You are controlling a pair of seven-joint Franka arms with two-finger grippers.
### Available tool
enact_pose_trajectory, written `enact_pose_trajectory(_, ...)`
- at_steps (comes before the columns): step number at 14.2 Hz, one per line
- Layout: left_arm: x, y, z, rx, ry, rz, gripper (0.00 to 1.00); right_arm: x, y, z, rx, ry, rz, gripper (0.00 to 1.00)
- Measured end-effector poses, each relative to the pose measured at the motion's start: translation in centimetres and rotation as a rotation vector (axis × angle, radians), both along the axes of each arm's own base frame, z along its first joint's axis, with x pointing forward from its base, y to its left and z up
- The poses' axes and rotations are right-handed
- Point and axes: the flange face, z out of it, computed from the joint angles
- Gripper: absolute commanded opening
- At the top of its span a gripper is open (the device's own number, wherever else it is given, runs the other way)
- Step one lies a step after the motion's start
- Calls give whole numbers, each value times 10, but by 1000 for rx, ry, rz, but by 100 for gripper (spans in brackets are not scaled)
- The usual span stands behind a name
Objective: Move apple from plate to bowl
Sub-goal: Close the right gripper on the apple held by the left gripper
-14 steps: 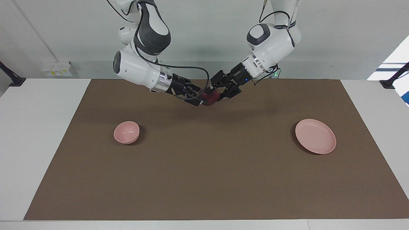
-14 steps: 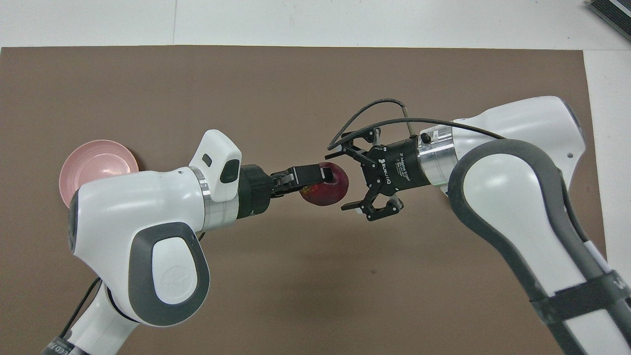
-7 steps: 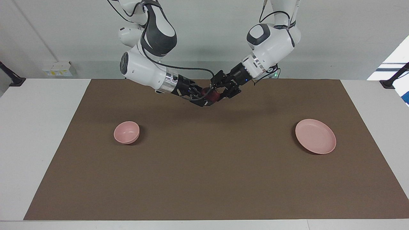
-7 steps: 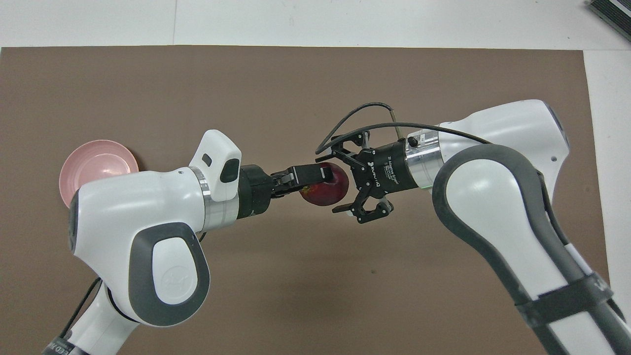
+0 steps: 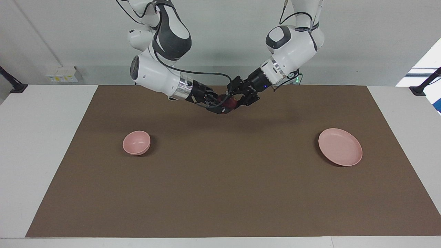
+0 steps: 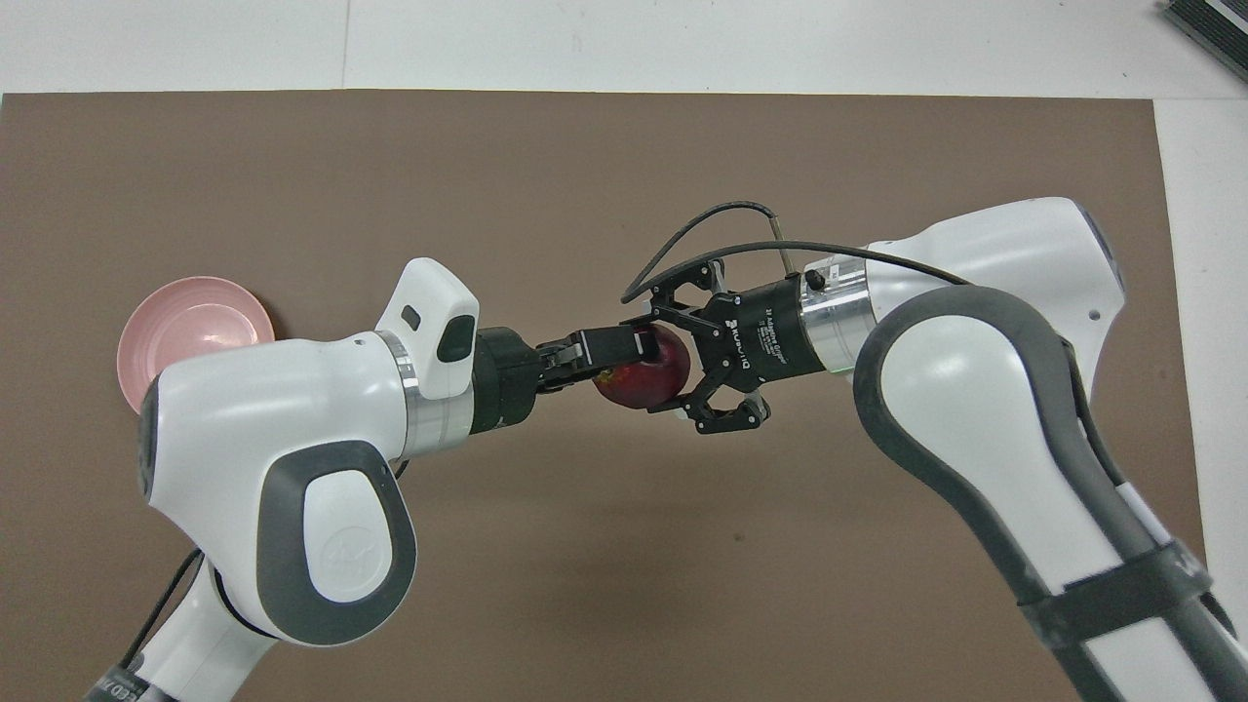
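The robot's right gripper should close on the apple (image 6: 652, 380) before the left gripper opens, because the bowl (image 5: 136, 143) stands at the right gripper's end, far from the left gripper.
The dark red apple (image 5: 228, 102) hangs in the air over the middle of the brown mat, also seen from overhead (image 6: 648, 375). My left gripper (image 5: 235, 99) is shut on it (image 6: 624, 359). My right gripper (image 5: 220, 105) meets it from the other end, its fingers spread on both sides of the apple (image 6: 658, 363); I cannot tell if they touch it. The pale pink plate (image 5: 340, 147) lies bare toward the left arm's end, partly hidden by the left arm from overhead (image 6: 185, 322). The small pink bowl (image 5: 136, 142) stands toward the right arm's end, hidden under the right arm from overhead.
The brown mat (image 5: 220, 179) covers most of the white table. A black cable (image 6: 702, 229) loops above the right wrist.
My right gripper has moved in toward the apple, so its open fingers now reach around it. The left gripper holds the apple almost in the same place.
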Motion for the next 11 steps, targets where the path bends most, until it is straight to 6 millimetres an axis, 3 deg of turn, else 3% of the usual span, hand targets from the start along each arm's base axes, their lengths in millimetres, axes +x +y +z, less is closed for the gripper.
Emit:
enact_pose_trajectory(2,0,0,0,0,0,0,40,0,0,0,0,0,0,0)
enact_pose_trajectory(4,0,0,0,0,0,0,77,0,0,0,0,0,0,0)
enact_pose_trajectory(5,0,0,0,0,0,0,90,0,0,0,0,0,0,0)
enact_pose_trajectory(6,0,0,0,-2,4,4,99,0,1,1,1,-1,1,0)
enact_pose_trajectory(11,5,2,13,-20,26,46,100,1,-2,1,1,-2,-3,0)
